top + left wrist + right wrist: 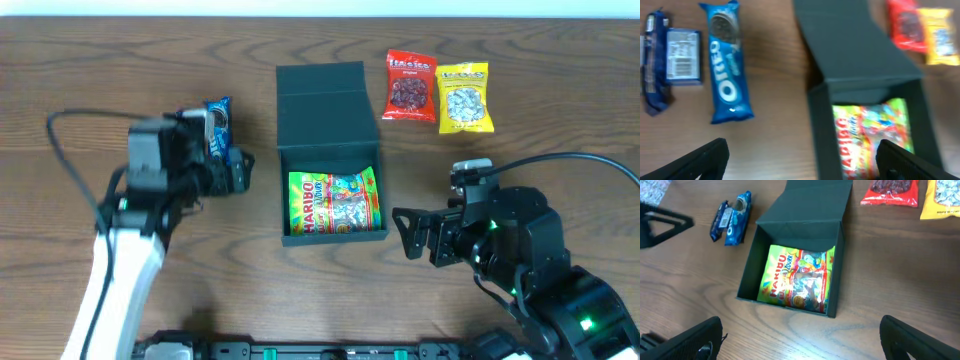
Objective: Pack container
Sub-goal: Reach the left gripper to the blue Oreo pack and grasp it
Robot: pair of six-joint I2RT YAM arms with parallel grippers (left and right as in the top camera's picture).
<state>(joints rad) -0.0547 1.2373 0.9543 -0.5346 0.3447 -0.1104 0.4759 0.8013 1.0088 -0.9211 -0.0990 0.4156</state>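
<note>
My left gripper should carry on reaching until its fingers are on both sides of the Oreo packet's lettered end (pixel 727 86), because the blue Oreo packet (pixel 727 62) is clear of its neighbours and lies narrow across the fingers.
The dark teal container (pixel 322 95) stands open at the table's middle, its flap lid folded back. A green Haribo bag (pixel 335 202) lies inside it. My left gripper (pixel 243 172) is open and empty, just left of the container. My right gripper (pixel 408 233) is open and empty, to the right of the container's front corner. In the left wrist view the container (pixel 855 45) and the Haribo bag (pixel 872 137) lie at the right, between my open fingers (pixel 802 165). In the right wrist view my open fingers (pixel 802 340) hover in front of the container (pixel 812 205) and the bag (pixel 797 277).
A blue Oreo packet (pixel 218 125) (pixel 727 75) and a dark blue packet (pixel 670 65) lie left of the container. A red packet (pixel 411 85) and a yellow packet (pixel 465 97) lie to its back right. Cables trail from both arms.
</note>
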